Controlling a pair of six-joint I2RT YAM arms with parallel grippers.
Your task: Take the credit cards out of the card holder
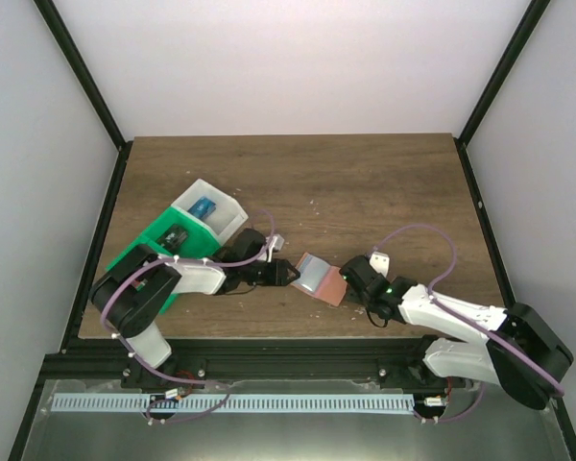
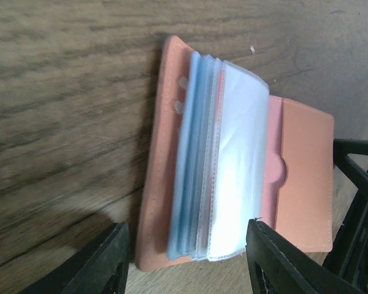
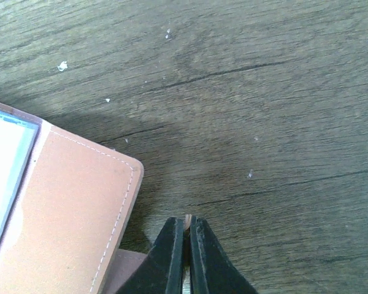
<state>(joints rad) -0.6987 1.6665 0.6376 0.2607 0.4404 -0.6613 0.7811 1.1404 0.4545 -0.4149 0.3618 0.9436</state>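
Note:
My right gripper is closed at the card holder's cover (image 3: 113,242), away from the clear sleeves. It needs to open and go in to the sleeves' edge (image 3: 12,195).
The card holder (image 1: 319,277) lies open on the table between both arms, salmon-orange covers down and clear sleeves (image 2: 233,159) fanned upward. Bluish layers (image 2: 187,153) show inside the sleeves; I cannot tell whether they are credit cards. My left gripper (image 2: 187,263) is open, its fingers (image 2: 107,260) straddling the holder's near end without touching it. In the top view the left gripper (image 1: 286,274) sits just left of the holder. My right gripper (image 3: 187,223) is shut on the holder's small side tab (image 3: 126,272), beside the salmon cover (image 3: 67,214).
A green tray (image 1: 139,252) and a white tray (image 1: 223,204) stand at the left, behind my left arm. A blue item (image 1: 204,207) lies in the white tray and a small object (image 1: 178,235) in the green one. Black frame posts border the table.

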